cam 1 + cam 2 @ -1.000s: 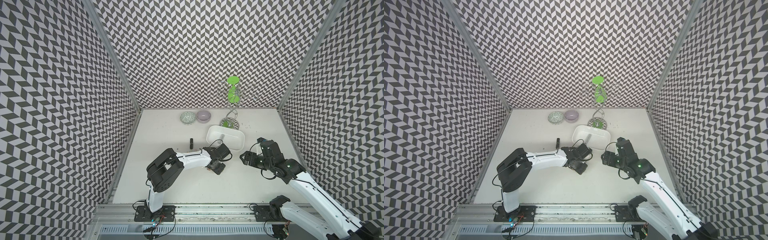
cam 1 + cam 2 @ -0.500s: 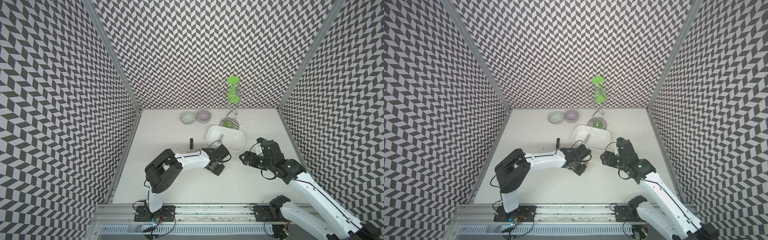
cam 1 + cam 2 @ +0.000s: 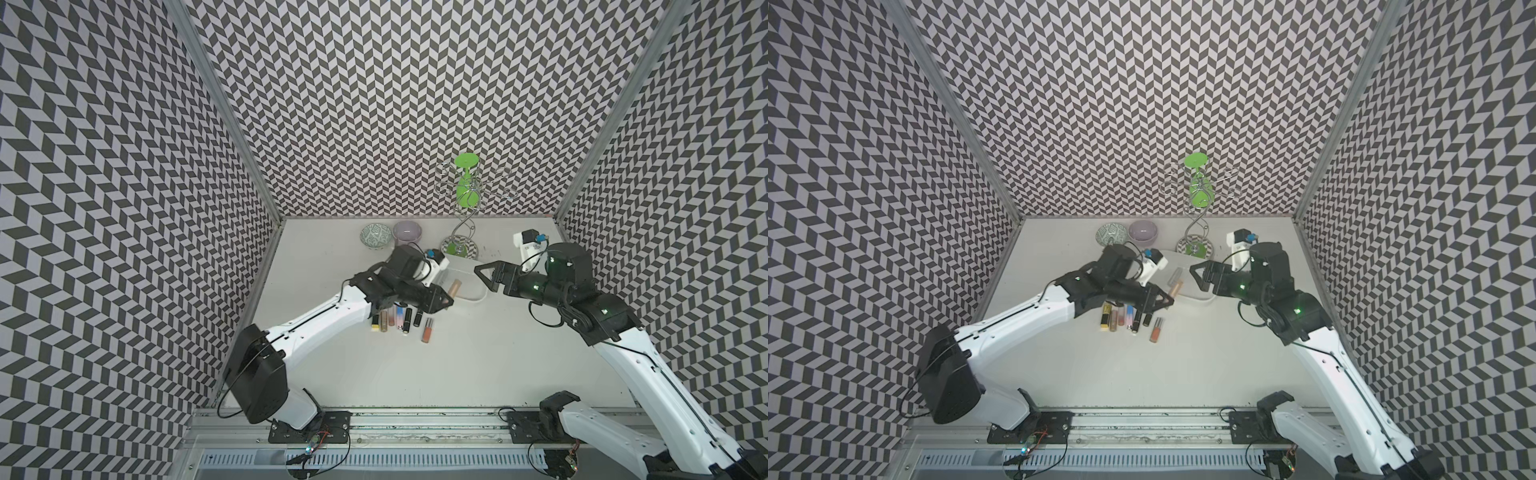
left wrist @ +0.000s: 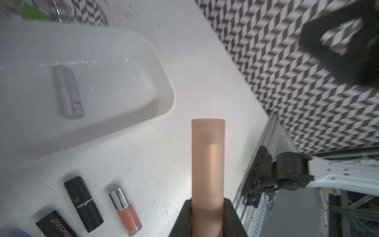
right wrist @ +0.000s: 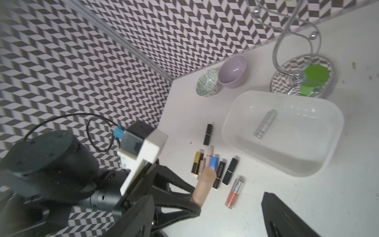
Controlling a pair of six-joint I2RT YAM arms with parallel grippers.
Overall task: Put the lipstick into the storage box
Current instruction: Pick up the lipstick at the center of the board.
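Note:
The peach lipstick's loose end (image 3: 456, 284) is clear of the left gripper's fingers, so that gripper should carry on toward the open right gripper (image 3: 489, 275) and release once that one grips the lipstick.
My left gripper (image 3: 446, 300) (image 4: 208, 202) is shut on a peach lipstick (image 3: 456, 287) (image 4: 208, 162), which it holds above the table. The lipstick points outward next to the near corner of the white storage box (image 3: 482, 293) (image 4: 164, 82) (image 5: 287, 164). A silver lipstick (image 4: 68, 92) (image 5: 265, 124) lies inside the box. Several more lipsticks (image 3: 401, 320) (image 5: 215, 168) lie in a row on the table under the left arm. My right gripper (image 3: 484, 276) (image 3: 1198, 276) hovers open at the box's right end with nothing between its fingers.
A green-patterned bowl (image 3: 376, 237) and a lilac bowl (image 3: 407, 231) stand at the back. A chrome wire stand (image 3: 461, 245) with green discs rises just behind the box. One black lipstick (image 5: 208, 134) lies apart from the row. Patterned walls close in on three sides.
My left gripper has shut on the peach lipstick and risen from the table toward the box. My right gripper has opened wider and lifted up beside the box.

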